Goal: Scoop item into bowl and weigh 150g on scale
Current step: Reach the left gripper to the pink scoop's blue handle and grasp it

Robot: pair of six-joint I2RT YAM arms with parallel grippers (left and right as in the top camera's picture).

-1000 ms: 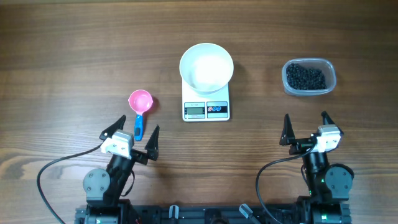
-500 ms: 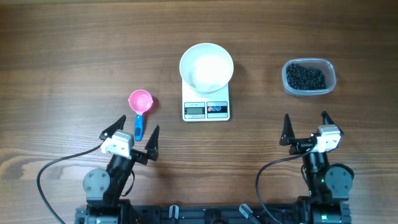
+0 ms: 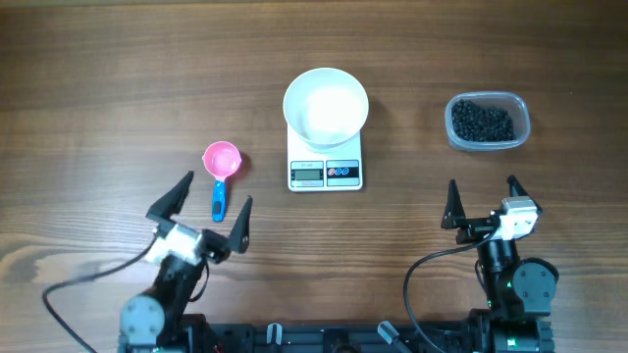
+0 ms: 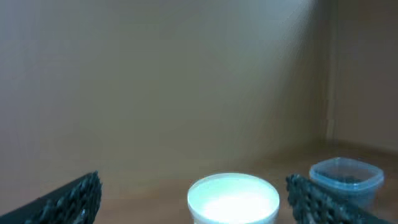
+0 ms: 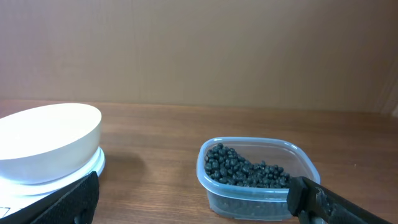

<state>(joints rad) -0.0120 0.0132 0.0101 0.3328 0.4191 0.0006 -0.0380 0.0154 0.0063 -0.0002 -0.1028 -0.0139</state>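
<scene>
Next, my left gripper swings outward and tips its fingers down across the blue handle [image 3: 219, 201], because it points level toward the bowl while the scoop [image 3: 222, 160] lies flat below.
The white bowl [image 3: 326, 106] stands on the white scale [image 3: 326, 173] at the table's middle, and nothing shows inside it. The item, a heap of black pellets [image 3: 482, 121], lies in a clear tub [image 3: 520, 122] at the far right. My left gripper [image 3: 218, 190] hovers open near the front left, its fingers well above the scoop's blue handle [image 3: 218, 202]. My right gripper [image 3: 482, 182] stands open in front of the tub. The left wrist view shows the bowl [image 4: 233, 196] ahead between open fingers. In the right wrist view the pellets [image 5: 247, 170] lie just ahead.
A small pink scoop [image 3: 222, 158] lies left of the scale, its handle pointing toward the front edge. Cables loop from both arm bases along the front edge. In the right wrist view the bowl [image 5: 50, 140] sits to the left on the scale [image 5: 94, 164].
The left arm has shifted slightly left and toward the front edge, with its gripper still open near the scoop handle. The right arm has not moved.
</scene>
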